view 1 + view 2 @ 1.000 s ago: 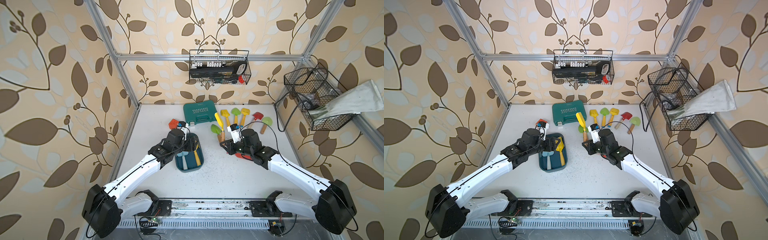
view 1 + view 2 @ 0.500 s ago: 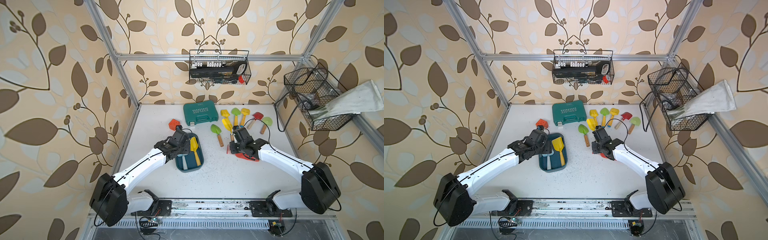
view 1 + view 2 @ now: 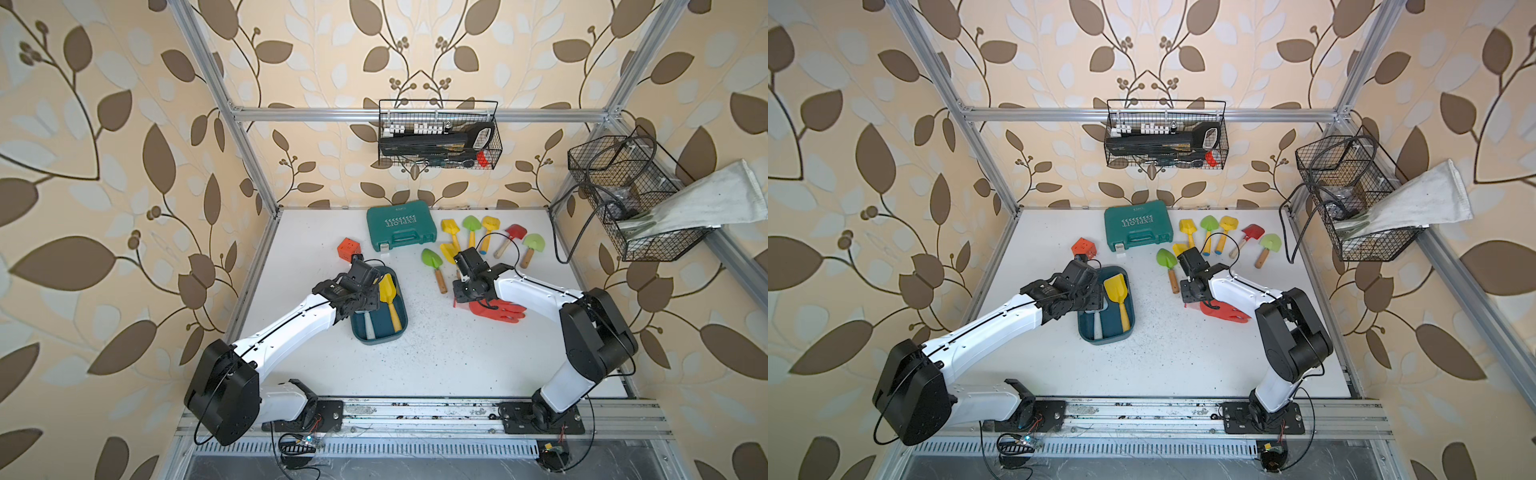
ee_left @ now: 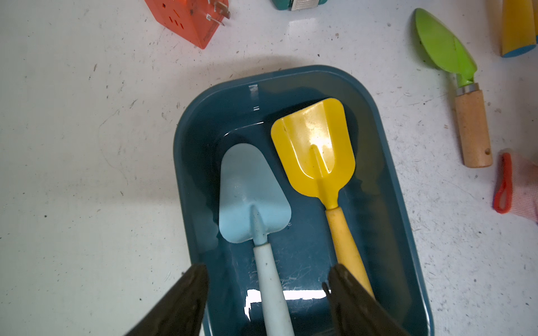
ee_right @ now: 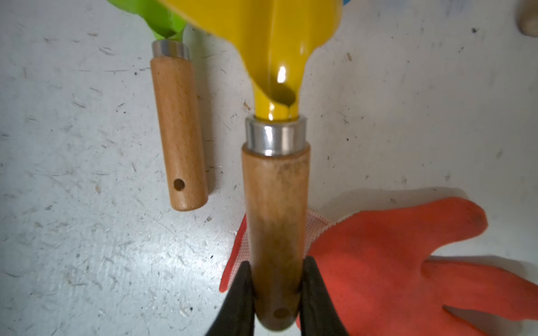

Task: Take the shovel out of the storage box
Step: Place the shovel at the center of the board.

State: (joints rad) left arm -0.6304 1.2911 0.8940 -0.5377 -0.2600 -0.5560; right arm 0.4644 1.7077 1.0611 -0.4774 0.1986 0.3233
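I should keep my right gripper lowering the yellow shovel until its wooden handle [image 5: 275,207] meets the red glove's cuff [image 5: 318,225], as the handle hangs clear of the green shovel.
The dark teal storage box [image 3: 360,332] [image 3: 1088,332] [image 4: 186,163] stands left of centre on the white table. Two shovels lie in it side by side: a pale blue shovel [image 4: 253,192] and an all-yellow shovel [image 3: 387,291] [image 4: 314,145]. My left gripper [image 4: 267,291] [image 3: 368,300] hangs open over the box, its fingers [image 4: 186,296] either side of the pale blue handle without touching it. My right gripper [image 5: 276,291] [image 3: 463,276] is shut on the wooden handle of another yellow shovel [image 5: 276,203] [image 3: 449,251], outside the box, above a red glove's cuff.
A red glove [image 3: 498,311] [image 5: 393,261] lies under the right wrist. A green shovel [image 3: 432,261] [image 5: 180,131] lies just beside the held one. Several more shovels [image 3: 490,228], a green case [image 3: 401,230] and an orange plug cube [image 3: 349,249] lie further back. Wire baskets [image 3: 438,139] hang on the walls.
My right arm has lowered the yellow wooden-handled shovel towards the table beside the green one. The left gripper has come down closer over the box, still open.
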